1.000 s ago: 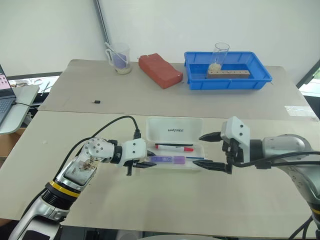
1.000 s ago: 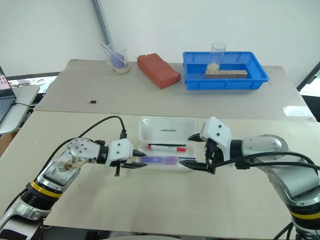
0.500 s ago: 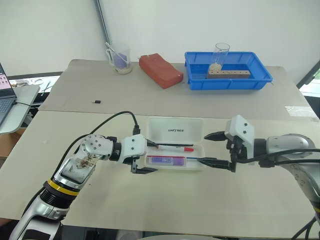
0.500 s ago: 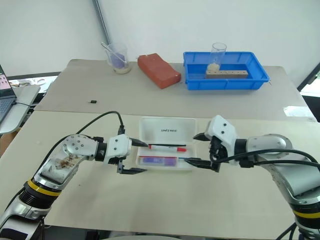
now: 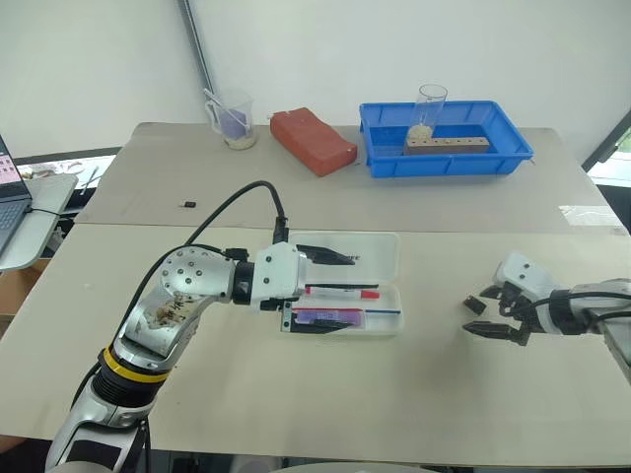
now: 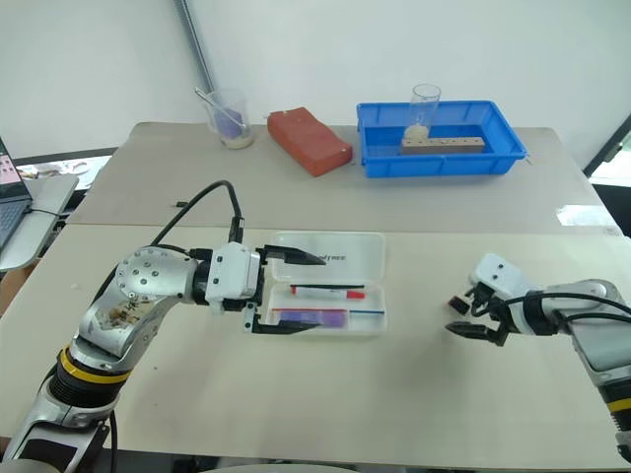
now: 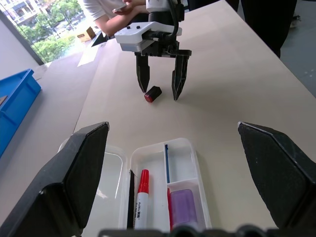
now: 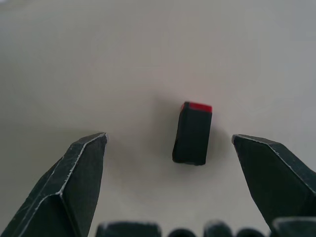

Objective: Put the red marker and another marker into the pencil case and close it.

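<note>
The black block [image 5: 474, 304] is outside the pencil case, between the fingers of my right gripper, so next my right gripper puts it down next to the purple marker before it closes the pencil case's lid.
The pencil case [image 5: 380, 246] lies open mid-table, its lid flat behind the tray. In the tray lie the red marker [image 5: 340, 292] and, in front of it, the purple marker [image 5: 330, 316]. My left gripper [image 5: 325, 294] hovers open over the case's left end, holding nothing; its wrist view looks down on the red marker [image 7: 141, 197] and the purple marker [image 7: 183, 207]. My right gripper [image 5: 488, 318] stands open low over the table, well right of the case. A small black block with a red end [image 8: 192, 133] lies between its fingers, untouched.
A thin blue pen [image 5: 385, 312] lies in the case's right part. At the back stand a blue tray [image 5: 449, 166] with a glass [image 5: 429, 110], a red brick [image 5: 314, 140] and a beaker [image 5: 233, 118]. A laptop [image 5: 8, 197] sits at the far left.
My left gripper opened, let the purple marker drop into the case and rose over it. My right gripper swung right, away from the case, and sank over the small black block.
</note>
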You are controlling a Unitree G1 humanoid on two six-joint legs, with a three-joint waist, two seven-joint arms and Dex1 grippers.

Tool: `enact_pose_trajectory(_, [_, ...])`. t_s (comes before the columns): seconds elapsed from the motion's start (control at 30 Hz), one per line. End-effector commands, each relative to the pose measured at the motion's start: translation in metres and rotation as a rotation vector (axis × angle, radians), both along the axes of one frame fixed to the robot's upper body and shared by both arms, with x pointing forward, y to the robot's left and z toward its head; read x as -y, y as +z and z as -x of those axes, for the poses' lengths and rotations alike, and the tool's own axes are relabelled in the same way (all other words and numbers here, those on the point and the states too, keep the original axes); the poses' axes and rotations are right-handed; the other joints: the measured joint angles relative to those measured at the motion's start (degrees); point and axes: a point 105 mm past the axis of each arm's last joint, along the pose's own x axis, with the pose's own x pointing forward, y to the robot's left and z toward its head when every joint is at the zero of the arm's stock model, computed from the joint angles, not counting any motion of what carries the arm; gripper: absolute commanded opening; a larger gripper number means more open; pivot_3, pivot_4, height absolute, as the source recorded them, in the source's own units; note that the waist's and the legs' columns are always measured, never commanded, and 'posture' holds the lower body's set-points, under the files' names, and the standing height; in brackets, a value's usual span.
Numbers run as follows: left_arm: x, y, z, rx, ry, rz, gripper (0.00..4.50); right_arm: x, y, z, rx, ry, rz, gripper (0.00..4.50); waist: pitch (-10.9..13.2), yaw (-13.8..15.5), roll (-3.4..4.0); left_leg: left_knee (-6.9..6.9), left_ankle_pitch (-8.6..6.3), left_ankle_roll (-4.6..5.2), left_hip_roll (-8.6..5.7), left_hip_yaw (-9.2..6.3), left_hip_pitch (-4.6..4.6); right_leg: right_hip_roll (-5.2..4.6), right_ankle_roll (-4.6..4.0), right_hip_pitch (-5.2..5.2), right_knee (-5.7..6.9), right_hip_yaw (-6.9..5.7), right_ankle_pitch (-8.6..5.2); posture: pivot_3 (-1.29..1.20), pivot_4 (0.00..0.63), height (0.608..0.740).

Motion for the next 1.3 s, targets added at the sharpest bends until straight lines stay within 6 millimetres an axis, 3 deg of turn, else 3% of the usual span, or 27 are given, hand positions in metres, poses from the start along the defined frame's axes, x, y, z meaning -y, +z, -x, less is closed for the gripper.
enact_pose_trajectory(0.03, [0.001,0.011,0.004,0.034,-0.014,0.018,4.44,0.008,0.007,-0.007,0.026,-0.034,0.036,4.5,0.0,0.1,-0.01,0.02,0.0,0.0,0.0,0.0,0.01,0.0,0.01,0.03,-0.01,-0.01,0.0,0.0,0.15,0.74])
enact_pose_trajectory(0.07, [0.001,0.01,0.003,0.036,-0.012,0.017,4.44,0.008,0.007,-0.009,0.031,-0.046,0.03,4.5,0.0,0.1,-0.01,0.07,0.0,0.0,0.0,-0.02,0.02,-0.01,0.01,0.09,-0.01,-0.02,-0.01,0.0,0.15,0.74])
enact_pose_trajectory(0.17, [0.001,0.01,0.003,0.036,-0.008,0.017,4.5,0.005,0.008,-0.013,0.031,-0.068,0.007,3.75,0.0,0.1,-0.02,0.11,-0.01,0.0,-0.02,-0.02,0.17,-0.03,0.04,0.26,-0.04,-0.03,-0.01,0.0,0.15,0.74])
enact_pose_trajectory(0.4, [0.001,0.01,0.001,0.047,-0.005,0.022,4.5,0.006,0.009,-0.015,0.042,-0.063,0.022,1.31,0.0,0.1,0.01,0.1,-0.06,0.07,-0.02,-0.03,0.36,-0.03,0.07,0.51,-0.14,-0.05,-0.04,0.0,0.15,0.74])
enact_pose_trajectory(0.47, [0.001,0.009,0.002,0.043,-0.004,0.027,4.5,-0.006,0.018,-0.016,0.084,-0.005,-0.01,0.56,0.0,0.1,0.01,0.1,-0.06,0.07,-0.02,-0.03,0.37,-0.03,0.07,0.53,-0.15,-0.05,-0.04,0.0,0.15,0.74])
enact_pose_trajectory(0.53, [-0.001,0.006,0.003,0.032,0.0,0.023,4.5,-0.03,0.03,-0.016,0.112,0.058,-0.093,0.21,0.0,0.0,0.01,0.1,-0.07,0.07,-0.01,-0.04,0.38,-0.03,0.07,0.54,-0.15,-0.05,-0.04,0.0,0.15,0.74])
enact_pose_trajectory(0.7, [-0.007,-0.01,0.007,-0.008,-0.009,-0.034,4.5,-0.089,0.044,-0.003,0.131,0.277,-0.175,0.21,0.1,-0.2,0.11,0.04,-0.09,0.1,-0.01,-0.05,0.43,-0.01,0.09,0.54,-0.12,-0.03,-0.07,0.0,0.15,0.74])
enact_pose_trajectory(0.87, [-0.012,-0.013,0.008,-0.009,-0.021,-0.068,4.5,-0.127,0.048,0.01,0.132,0.447,-0.166,0.21,0.1,0.4,0.08,0.1,-0.09,0.09,-0.03,-0.08,0.4,-0.04,0.13,0.59,-0.15,-0.07,-0.09,0.0,0.15,0.74])
enact_pose_trajectory(1.3, [-0.012,-0.016,0.008,0.01,0.003,-0.072,4.5,-0.139,0.029,0.008,0.111,0.506,-0.115,0.21,0.1,0.2,0.07,0.09,-0.09,0.1,-0.05,-0.07,0.37,-0.1,0.11,0.58,-0.2,-0.06,-0.09,0.0,0.15,0.74])
